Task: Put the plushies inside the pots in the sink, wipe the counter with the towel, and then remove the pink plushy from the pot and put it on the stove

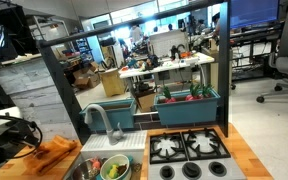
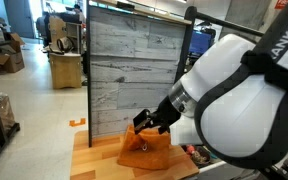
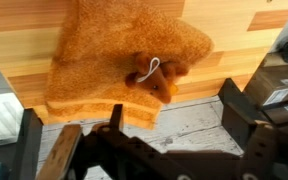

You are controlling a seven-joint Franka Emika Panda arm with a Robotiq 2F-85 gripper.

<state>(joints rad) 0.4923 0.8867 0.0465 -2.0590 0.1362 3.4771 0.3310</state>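
Note:
The brown plushy [image 3: 158, 74] is on top of the orange towel and lines up with the gap between my open fingers, so my gripper should move down next until its fingers are on both sides of the plushy [image 3: 162, 78].
The orange towel [image 3: 114, 50] lies rumpled on the wooden counter [image 3: 19, 40], with a small brown plushy with a white loop on it. My gripper [image 3: 134, 130] is open just above the plushy on the towel, its fingers [image 3: 239, 115] wide apart with nothing between them. In both exterior views the gripper [image 1: 19, 135] [image 2: 149, 122] hovers right by the towel [image 1: 56, 152] [image 2: 144, 150]. The sink [image 1: 79, 160] holds a pale pot [image 1: 114, 169] with something green inside and a reddish plushy [image 1: 96, 164] beside it, too small to tell more. The stove [image 1: 189, 148] is bare.
A grey wood-plank back panel [image 2: 134, 70] stands directly behind the counter, close to the gripper. The curved faucet [image 1: 99, 120] rises over the sink. A green bin [image 1: 189, 108] sits behind the stove. The counter's edge [image 2: 84, 160] is near the towel.

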